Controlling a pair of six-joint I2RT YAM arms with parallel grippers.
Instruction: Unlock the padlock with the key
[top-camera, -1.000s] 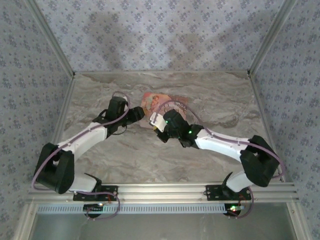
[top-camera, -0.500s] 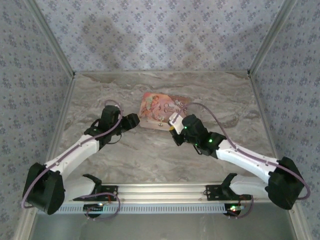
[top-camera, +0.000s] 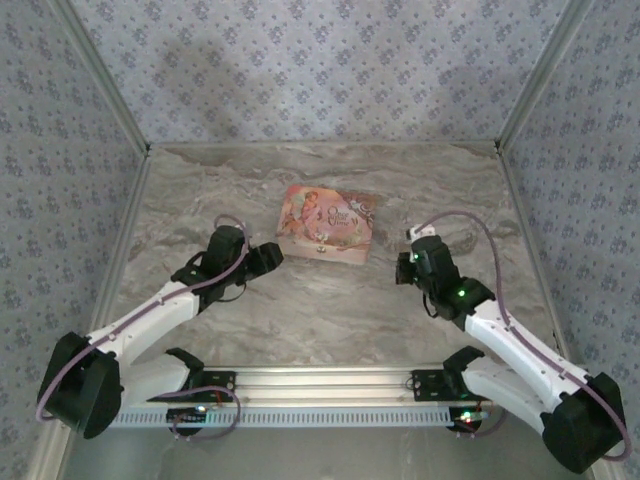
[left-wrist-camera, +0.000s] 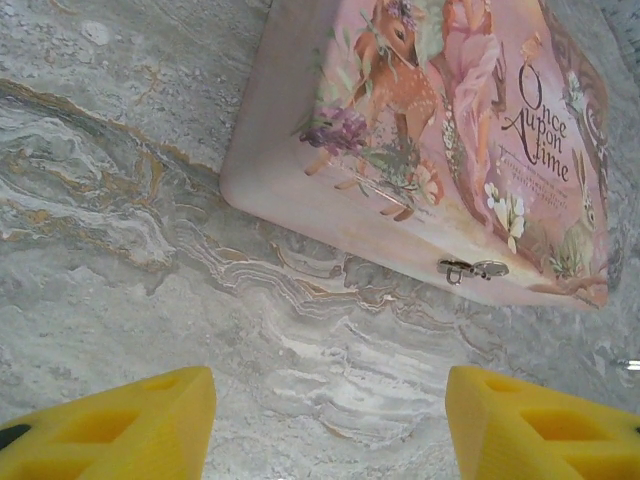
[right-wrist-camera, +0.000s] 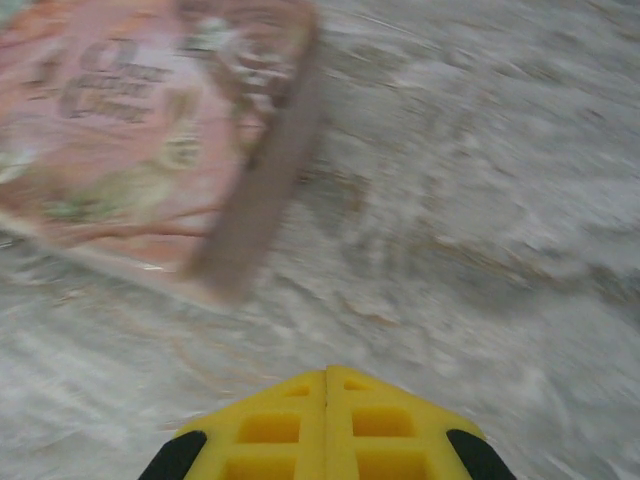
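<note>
I should keep moving my right gripper away from the box, as the box's silver latch (left-wrist-camera: 472, 269) is free of the padlock, and let go over the clear marble (right-wrist-camera: 510, 350).
The pink picture-printed box (top-camera: 325, 234) lies flat at the table's middle. In the left wrist view the box (left-wrist-camera: 440, 150) shows its front side with a small silver latch (left-wrist-camera: 472, 268) that has nothing hanging on it. The padlock and the key are out of view. My left gripper (top-camera: 268, 257) is just left of the box and open; its yellow fingers (left-wrist-camera: 120, 425) stand wide apart over bare marble, midpoint (left-wrist-camera: 325, 430). My right gripper (top-camera: 408, 263) hangs right of the box, shut (right-wrist-camera: 326, 375), with nothing seen between its fingers. That view is blurred, with the box (right-wrist-camera: 160, 130) at upper left.
The marble tabletop (top-camera: 300, 310) is walled by patterned panels on the left, back and right. An aluminium rail (top-camera: 330, 380) runs along the near edge by the arm bases. Bare table lies between the grippers and in front of the box.
Both arms have drawn back from the box. The right arm swung far to the right and now sits beside it. The left gripper slid a little left and nearer, uncovering the box.
</note>
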